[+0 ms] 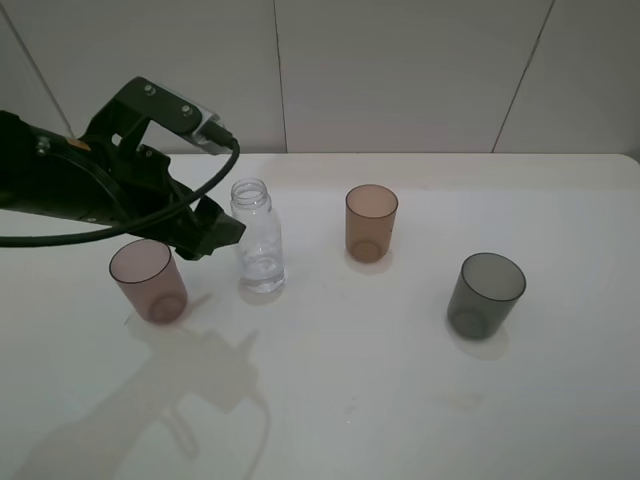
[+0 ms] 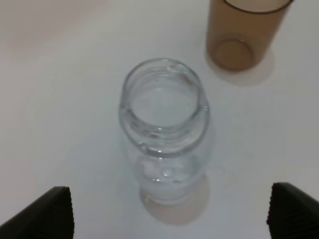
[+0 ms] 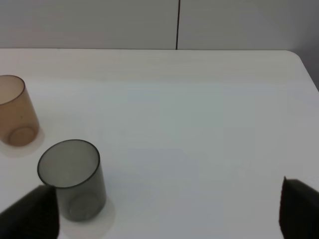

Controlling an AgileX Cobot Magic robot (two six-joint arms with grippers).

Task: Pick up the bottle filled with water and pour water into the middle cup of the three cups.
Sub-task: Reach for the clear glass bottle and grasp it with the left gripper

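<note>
The robot's left gripper is tilted steeply down toward the bottle's opening point(image 1: 249, 191), so it should move lower and level out before it reaches around the bottle's body point(image 1: 262, 250).
The clear capless bottle point(image 1: 258, 240) stands upright on the white table, between the pinkish-mauve cup point(image 1: 148, 280) and the amber middle cup point(image 1: 371, 222). The dark grey cup point(image 1: 485, 295) stands to the right. My left gripper point(image 1: 222, 232) is open, just left of the bottle and not touching it. In the left wrist view the bottle point(image 2: 164, 134) stands ahead between the spread fingertips point(image 2: 50, 211), with the amber cup point(image 2: 244, 35) beyond. My left gripper point(image 2: 169, 214) is empty. My right gripper point(image 3: 167, 214) is open and empty, well away from the grey cup point(image 3: 75, 179) and the amber cup point(image 3: 15, 117).
The white table point(image 1: 400, 400) ends at a tiled wall at the back. Its right edge and rounded corner point(image 3: 299, 57) show in the right wrist view. The left arm's black cable point(image 1: 120, 232) hangs above the mauve cup. The right arm is outside the exterior high view.
</note>
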